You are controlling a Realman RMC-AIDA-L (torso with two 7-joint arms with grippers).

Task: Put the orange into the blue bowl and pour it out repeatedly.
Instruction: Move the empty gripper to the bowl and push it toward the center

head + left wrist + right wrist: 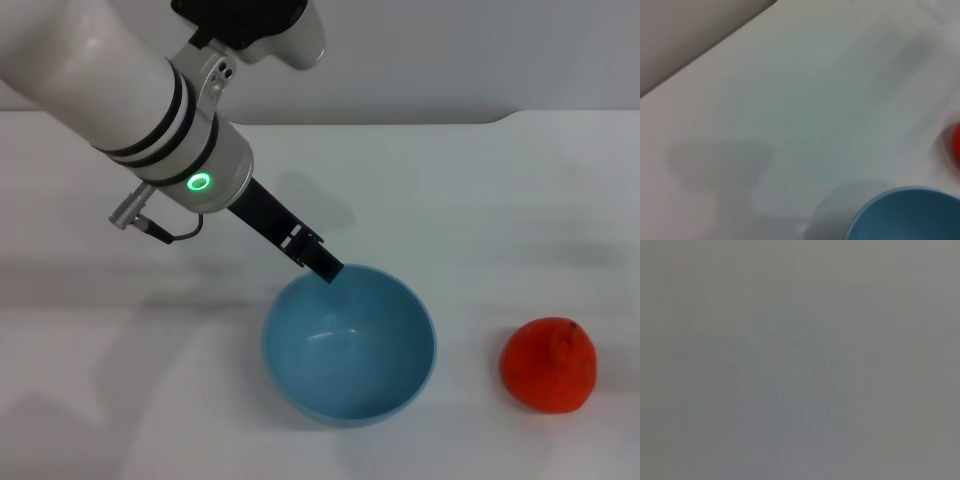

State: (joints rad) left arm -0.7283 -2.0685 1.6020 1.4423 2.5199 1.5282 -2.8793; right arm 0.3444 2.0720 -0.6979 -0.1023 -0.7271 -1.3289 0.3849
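Note:
The left gripper's fingers point across the blue bowl's free rim (291, 286), so the robot's left gripper should keep going down until the fingers straddle that rim (281, 298), and then close.
The blue bowl (350, 345) stands upright and empty on the white table, in the middle near the front. The orange (548, 365) lies on the table to the right of the bowl, apart from it. My left gripper (328, 267) reaches down from the upper left, and its black fingers are open above the bowl's far rim. The left wrist view shows part of the bowl's rim (905, 212) and a sliver of the orange (956, 145). My right gripper is out of view; its wrist view shows only plain grey.
The white table (520, 200) runs back to a grey wall. My left arm's white forearm (150, 110) hangs over the table's left rear part.

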